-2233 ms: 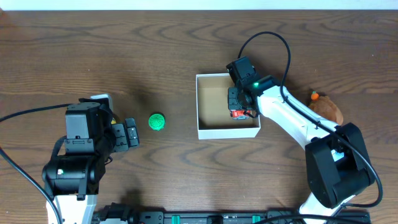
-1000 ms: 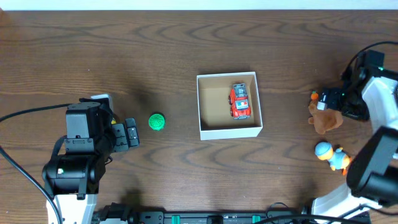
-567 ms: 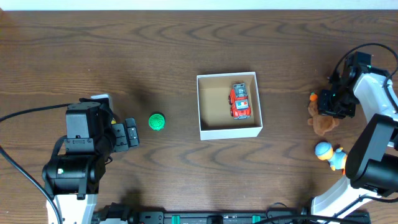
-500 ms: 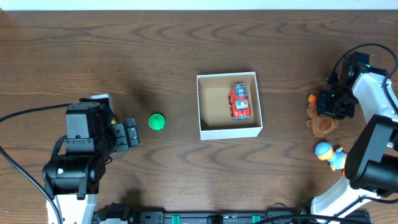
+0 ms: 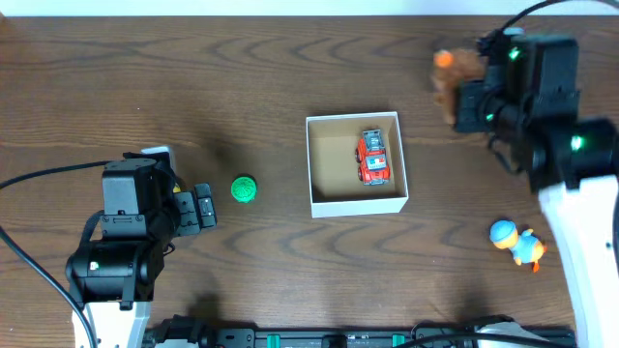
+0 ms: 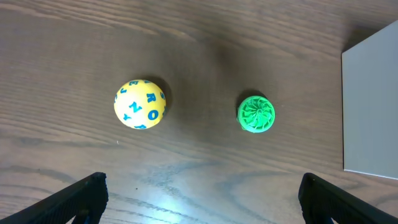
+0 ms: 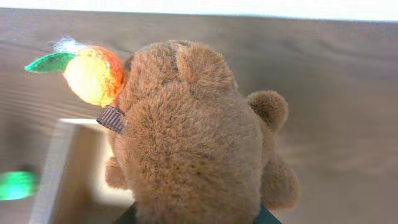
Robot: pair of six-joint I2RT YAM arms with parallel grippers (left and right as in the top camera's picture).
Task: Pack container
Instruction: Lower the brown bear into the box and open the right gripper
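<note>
My right gripper should keep moving the brown bear to the container's tan bottom [image 5: 334, 162], which lies open beside the red toy car [image 5: 372, 158], until the bear sits inside.
The container [image 5: 319, 203] is a square white-walled box with a tan inside, at the table's middle; a red toy car [image 5: 373, 158] lies in its right half. My right gripper [image 5: 466, 97] is shut on a brown plush bear [image 5: 451, 79] with an orange fruit, held in the air to the upper right of the container. The bear [image 7: 193, 137] fills the right wrist view, with the container's corner [image 7: 62, 168] blurred below it. My left gripper [image 5: 203, 208] is open and empty, left of a green ball [image 5: 244, 188]. The green ball [image 6: 256, 114] also shows in the left wrist view.
A blue and orange duck toy [image 5: 515, 241] lies at the right front. A yellow ball with blue letters [image 6: 140, 104] lies left of the green ball in the left wrist view; the left arm hides it in the overhead view. The container's wall [image 6: 370, 112] shows at that view's right edge.
My right gripper went from the container to the bear at the right, closed on it, and has lifted it up and left toward the container. The car stays in the box. The left arm is still.
</note>
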